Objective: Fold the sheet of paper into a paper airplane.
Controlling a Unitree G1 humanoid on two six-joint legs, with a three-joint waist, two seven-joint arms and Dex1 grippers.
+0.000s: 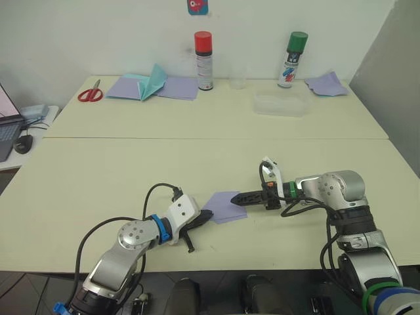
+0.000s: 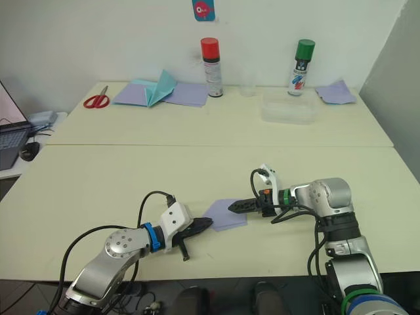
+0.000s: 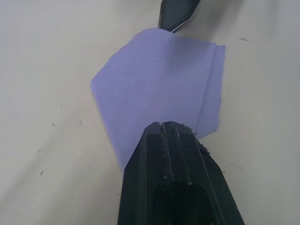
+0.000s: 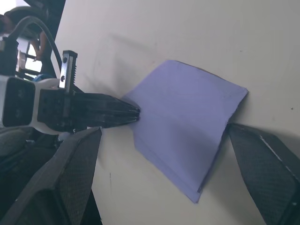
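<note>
An edge of the sheet of paper curls up above its shadow. The sheet will therefore spring partly open when I fold it and press it.
The sheet of paper is lavender and lies flat on the near table, with a narrow folded strip along one edge. My left gripper is shut on its left corner, seen from across in the right wrist view. My right gripper reaches in from the right and is open. Its fingers straddle the sheet's right edge, one touching it. No paper airplane is in view.
On the far table stand a red-capped spray can, a green-capped can, a clear cup and a clear plastic box. Scissors, lavender sheets with a teal piece and a rumpled scrap lie there. A mouse sits far left.
</note>
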